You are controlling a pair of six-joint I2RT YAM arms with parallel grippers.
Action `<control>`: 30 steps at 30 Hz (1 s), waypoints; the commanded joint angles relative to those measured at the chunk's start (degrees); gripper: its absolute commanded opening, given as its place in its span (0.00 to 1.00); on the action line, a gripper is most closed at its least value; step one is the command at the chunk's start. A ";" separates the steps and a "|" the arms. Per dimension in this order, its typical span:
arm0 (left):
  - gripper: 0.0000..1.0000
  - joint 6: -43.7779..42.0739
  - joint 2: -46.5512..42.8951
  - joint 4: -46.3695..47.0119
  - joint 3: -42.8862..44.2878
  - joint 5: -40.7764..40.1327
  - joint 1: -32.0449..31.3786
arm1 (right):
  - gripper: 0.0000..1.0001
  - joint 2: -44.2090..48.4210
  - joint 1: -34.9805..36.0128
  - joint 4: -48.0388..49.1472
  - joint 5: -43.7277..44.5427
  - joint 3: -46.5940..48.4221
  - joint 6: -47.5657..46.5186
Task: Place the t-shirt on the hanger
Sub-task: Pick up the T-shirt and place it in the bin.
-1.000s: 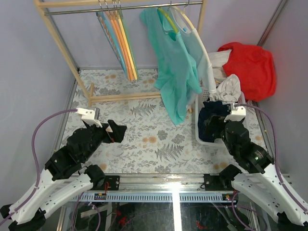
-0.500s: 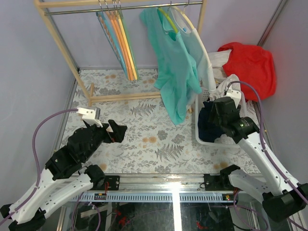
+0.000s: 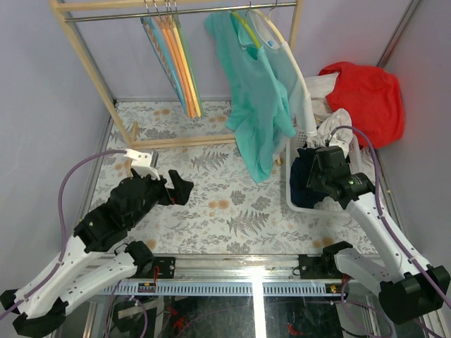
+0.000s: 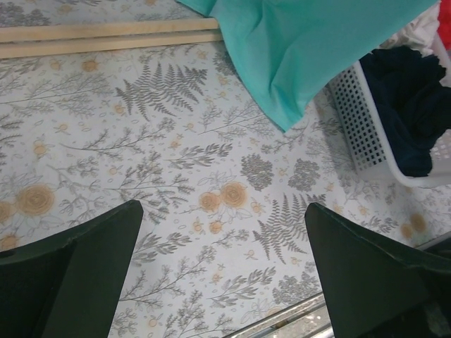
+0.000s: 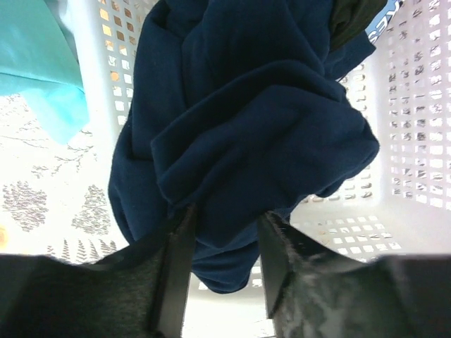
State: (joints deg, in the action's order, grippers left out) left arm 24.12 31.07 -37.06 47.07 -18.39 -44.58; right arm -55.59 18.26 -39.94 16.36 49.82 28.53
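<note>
A fold of the navy t-shirt (image 5: 227,217) is pinched in my right gripper, so my open left gripper should keep going toward the basket and close on the t-shirt's free cloth (image 3: 301,170).
The dark navy cloth (image 3: 301,177) lies crumpled in a white basket (image 3: 297,202) at the right of the table. My right gripper (image 3: 314,167) reaches down into that basket. In the right wrist view its gripper (image 5: 225,225) has both fingers pressed against a fold of the cloth (image 5: 239,127), pinching it. My left gripper (image 3: 173,189) hovers over the flowered table at the left; in its own view the gripper (image 4: 222,211) is wide open with nothing in it. A pale hanger (image 3: 156,49) hangs at the left of a bunch on the rail.
A wooden rack (image 3: 91,63) stands at the back with orange and yellow hangers (image 3: 182,63). A teal-green shirt (image 3: 257,105) hangs down from it near the basket's left wall (image 4: 352,120). A red garment (image 3: 366,98) and white cloth (image 3: 338,128) lie behind the basket.
My right arm dropped lower over the basket and its fingers closed in on the navy cloth. My left arm shifted a little forward and to the right, still open.
</note>
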 commanded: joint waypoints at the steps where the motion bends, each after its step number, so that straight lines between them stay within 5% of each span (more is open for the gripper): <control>1: 1.00 2.03 4.17 3.66 4.86 5.18 0.27 | 0.38 0.40 -0.81 2.39 -1.43 -0.26 -0.74; 5: 1.00 2.51 5.48 5.43 5.29 6.32 0.26 | 0.14 1.06 -0.93 2.19 -1.42 0.68 -1.51; 9: 1.00 2.51 7.09 6.04 6.05 7.04 0.28 | 0.00 2.78 -0.93 0.86 -1.46 4.41 -2.78; 30: 1.00 1.21 16.95 18.75 12.29 19.16 -0.10 | 0.00 6.63 -0.86 1.98 -13.67 34.59 -6.15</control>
State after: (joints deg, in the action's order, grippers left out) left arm 26.44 46.65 -25.65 56.95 -3.75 -44.58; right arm -48.64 17.56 -41.95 7.62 77.08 23.75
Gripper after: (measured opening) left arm 0.996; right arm 0.020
